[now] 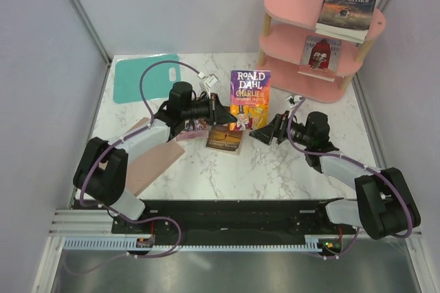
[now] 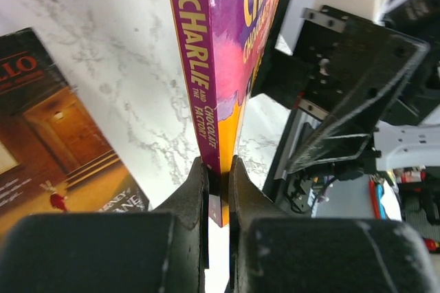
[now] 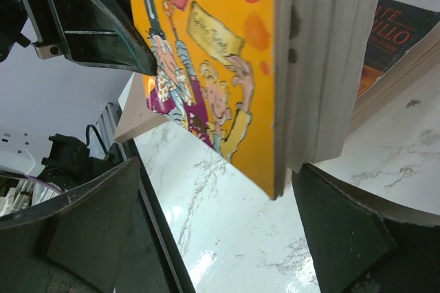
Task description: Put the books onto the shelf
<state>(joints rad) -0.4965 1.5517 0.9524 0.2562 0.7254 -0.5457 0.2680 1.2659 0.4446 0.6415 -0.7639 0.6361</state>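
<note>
The Roald Dahl book is held in my left gripper by its spine [image 2: 195, 66], far from the pink shelf. Next, my right gripper grabs the page edge [image 3: 313, 93] and carries the book.
The orange-purple Roald Dahl book [image 1: 249, 99] stands upright at mid-table. My left gripper [image 1: 223, 109] is shut on its spine side; in the left wrist view the fingers [image 2: 192, 193] pinch the purple spine [image 2: 203, 66]. My right gripper [image 1: 265, 128] is open at the book's lower right corner, and the page edge [image 3: 323, 52] hangs between its wide-apart fingers [image 3: 344, 231] without touching them. A brown book [image 1: 225, 139] lies flat on the table below. The pink shelf [image 1: 289, 1] stands back right, with "A Tale of Two Cities" [image 1: 348, 11] on top and a red-covered book [image 1: 321, 54] on the middle board.
A teal mat [image 1: 144, 76] lies at the back left. A brown cardboard sheet [image 1: 148, 159] lies under my left arm, with a pink book edge [image 1: 191, 135] beside it. Grey walls close in on the left, back and right.
</note>
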